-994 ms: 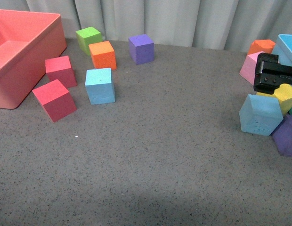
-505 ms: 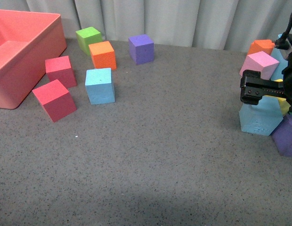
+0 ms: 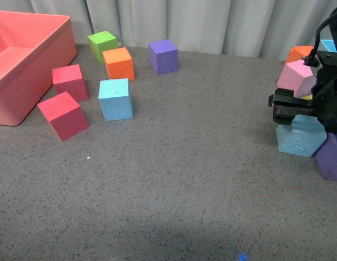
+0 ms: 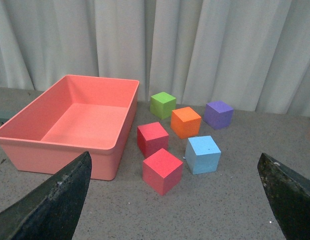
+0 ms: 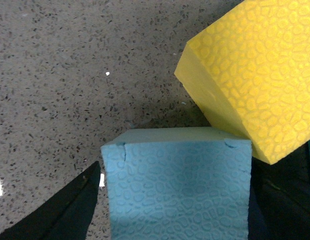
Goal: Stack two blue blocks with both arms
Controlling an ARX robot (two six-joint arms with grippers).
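My gripper will lift the rough blue block (image 5: pixel 177 190) free on its own, because only a corner of the yellow cube (image 5: pixel 260 151) touches it.
A smooth blue block (image 3: pixel 115 99) stands on the grey table left of centre, also seen ahead in the left wrist view (image 4: pixel 202 154). A second blue block (image 3: pixel 299 138) with a rough dented face sits at the far right among other cubes. My right gripper (image 3: pixel 292 109) is down around it. In the right wrist view its fingers (image 5: pixel 70 212) flank the textured blue block (image 5: pixel 177 180) on both sides. My left gripper (image 4: pixel 170 200) is open and empty, well back from the smooth block, and is out of the front view.
A salmon bin (image 3: pixel 27 65) fills the far left. Two red cubes (image 3: pixel 62 115), an orange cube (image 3: pixel 118 63), a green cube (image 3: pixel 102 44) and a purple cube (image 3: pixel 163 56) surround the smooth block. A yellow cube (image 5: pixel 255 85) touches the rough block; pink (image 3: pixel 296 76) and purple (image 3: pixel 331 157) cubes crowd it.
My right gripper has moved leftward and down over the rough blue block, now covering its top and the yellow cube in the front view. The blocks have not moved.
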